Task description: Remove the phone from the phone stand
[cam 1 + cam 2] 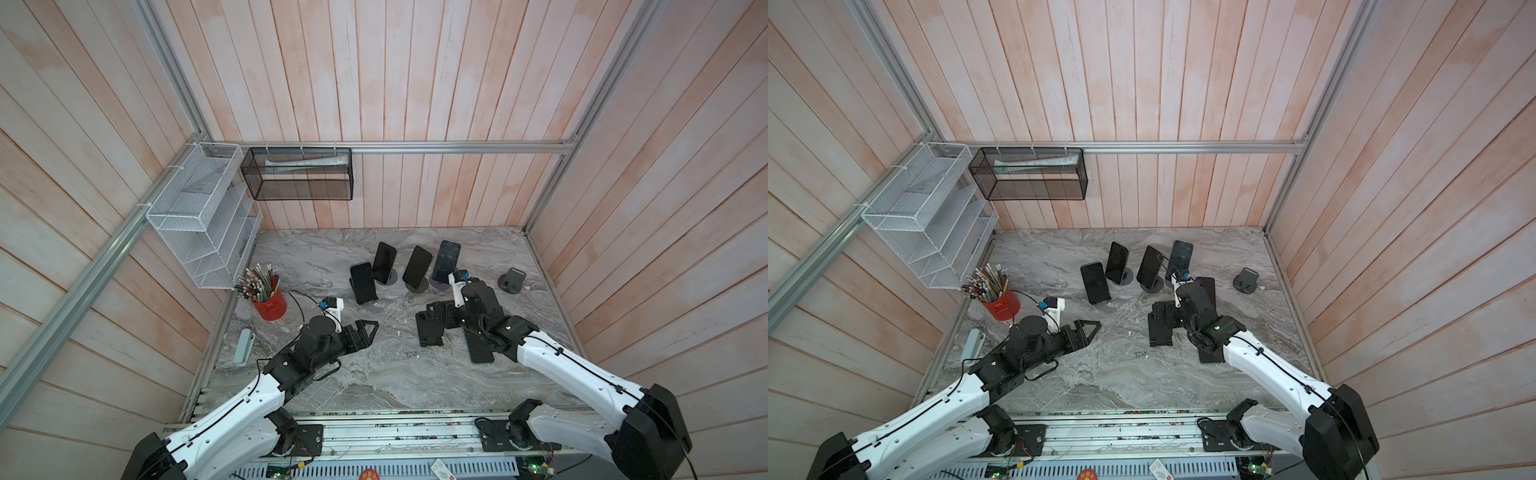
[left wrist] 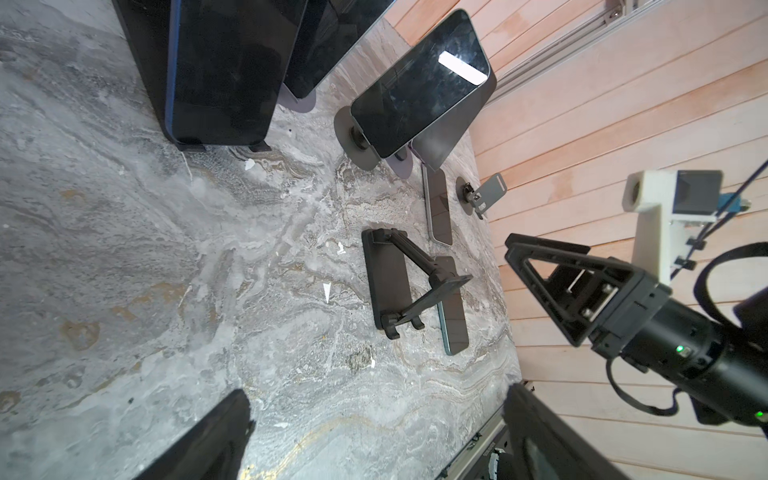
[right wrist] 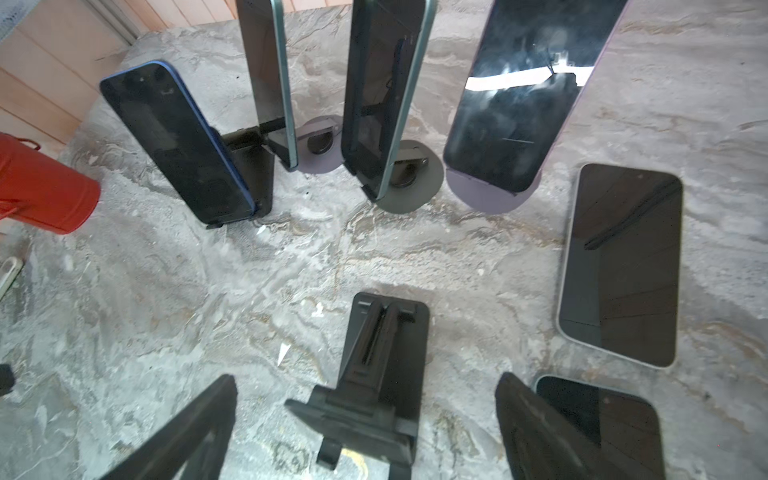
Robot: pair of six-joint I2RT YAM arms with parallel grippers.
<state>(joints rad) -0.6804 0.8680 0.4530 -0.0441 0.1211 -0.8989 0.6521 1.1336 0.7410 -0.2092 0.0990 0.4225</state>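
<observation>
My right gripper's open fingers are still well above the black folding stand's top plate (image 3: pixel 353 417). I keep lowering them until they close on the sides of the hinge block behind the plate.
Several dark phones lean on phone stands in a row at the back: a blue-edged phone (image 3: pixel 174 141), two teal-edged phones (image 3: pixel 266 75) (image 3: pixel 382 95) and a purple phone (image 3: pixel 519 104) on a round purple base. An empty black folding stand (image 3: pixel 382 365) (image 1: pixel 430 328) lies on the marble. My right gripper (image 3: pixel 368 378) (image 1: pixel 436 316) is open, hovering well above that stand without holding anything. Two phones (image 3: pixel 623 266) (image 3: pixel 602 419) lie flat beside it. My left gripper (image 2: pixel 380 390) (image 1: pixel 368 332) hovers open and empty over bare marble in front of the blue-edged phone (image 1: pixel 363 282).
An empty round grey stand (image 1: pixel 512 280) sits at the back right. A red cup of pencils (image 1: pixel 270 305) and a pale green case (image 1: pixel 244 347) are at the left. A white mesh organiser (image 1: pixel 203 216) and a black mesh basket (image 1: pixel 297 174) hang on the walls.
</observation>
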